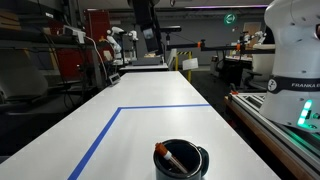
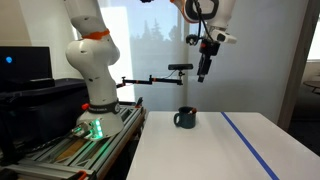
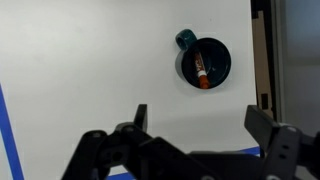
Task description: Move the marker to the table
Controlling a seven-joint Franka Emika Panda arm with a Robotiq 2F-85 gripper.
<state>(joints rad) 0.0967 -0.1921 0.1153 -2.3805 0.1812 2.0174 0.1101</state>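
Observation:
The marker's raised end [image 3: 204, 81] is at the cup's rim [image 1: 158, 148] and the robot's open fingers are set across the marker's narrow width, so the gripper should go on down and close there.
The orange-red marker [image 1: 171, 157] with a pale end lies slanted inside a round black cup [image 1: 181, 161] that stands on the white table [image 1: 150, 110]. In the wrist view the marker [image 3: 200, 74] shows inside the cup [image 3: 204, 62], far below me. In an exterior view the cup [image 2: 185, 118] stands on the table [image 2: 200, 150] and the marker's orange end sticks up out of it. My gripper [image 3: 197, 122] [image 2: 204, 72] is open and empty, high above the cup.
Blue tape lines [image 1: 110, 125] mark the tabletop. My white arm base [image 2: 92, 75] stands on a grey bench with a rail edge [image 1: 275, 120] beside the table. A black camera arm [image 2: 165, 72] reaches along the table's far edge.

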